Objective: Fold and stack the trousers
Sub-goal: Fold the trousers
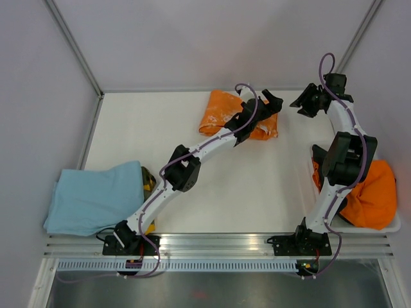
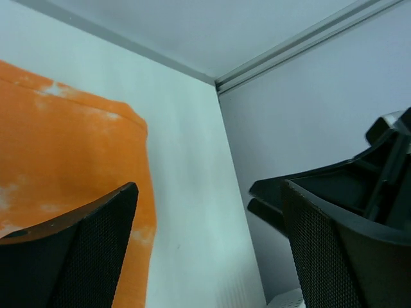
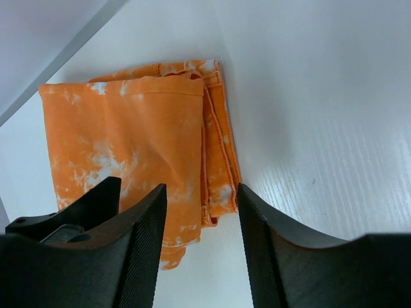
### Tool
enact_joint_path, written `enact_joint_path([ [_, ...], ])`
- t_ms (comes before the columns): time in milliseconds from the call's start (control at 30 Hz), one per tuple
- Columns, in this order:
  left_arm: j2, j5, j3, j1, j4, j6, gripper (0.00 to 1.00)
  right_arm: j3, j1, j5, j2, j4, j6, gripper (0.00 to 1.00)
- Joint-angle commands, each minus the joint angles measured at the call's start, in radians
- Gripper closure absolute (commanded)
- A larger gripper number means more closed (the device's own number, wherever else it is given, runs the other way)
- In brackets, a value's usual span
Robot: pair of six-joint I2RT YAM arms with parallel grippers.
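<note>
The robot's left gripper is hovering over the end of the trousers [image 1: 272, 128] that the right gripper should take, so the left gripper should move to the opposite end [image 1: 210, 120] first.
The trousers [image 1: 221, 114] lie folded into an orange packet with white blotches at the back middle of the table. My left gripper [image 1: 270, 104] hovers over their right end, open and empty. In the left wrist view the trousers [image 2: 58, 154] fill the left side, and their right edge and bare table show between the wide-spread fingers of the left gripper [image 2: 209, 186]. My right gripper [image 1: 308, 102] hangs to the right of the trousers, apart from them. The right wrist view looks down on the trousers [image 3: 128, 141], with the right gripper [image 3: 200, 189] open and holding nothing.
A light blue folded cloth [image 1: 93, 196] lies at the table's left edge. A plain orange garment [image 1: 372, 192] sits in a white tray [image 1: 393, 224] at the right. Walls with metal frame posts close in the back and both sides.
</note>
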Motion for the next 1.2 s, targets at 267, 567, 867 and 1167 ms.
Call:
enact_joint_path([
  [267,-0.549,-0.001,-0.451,0.158,0.014,0.195,0.12,0.074,0.091,-0.127,0.018,0.013,-0.041,0.33],
  [567,-0.721,0.265,-0.801,0.379,-0.152,0.222,0.48,0.016,0.222,-0.080,0.026,-0.038,-0.050,0.37],
  [867,-0.572,0.592,-0.722,0.402,-0.054,0.251,0.80,0.061,0.297,-0.140,0.121,0.014,-0.087,0.71],
  [1167,-0.364,0.576,-0.602,0.408,-0.155,0.202,0.79,-0.183,0.308,-0.008,0.096,-0.078,-0.187,0.85],
])
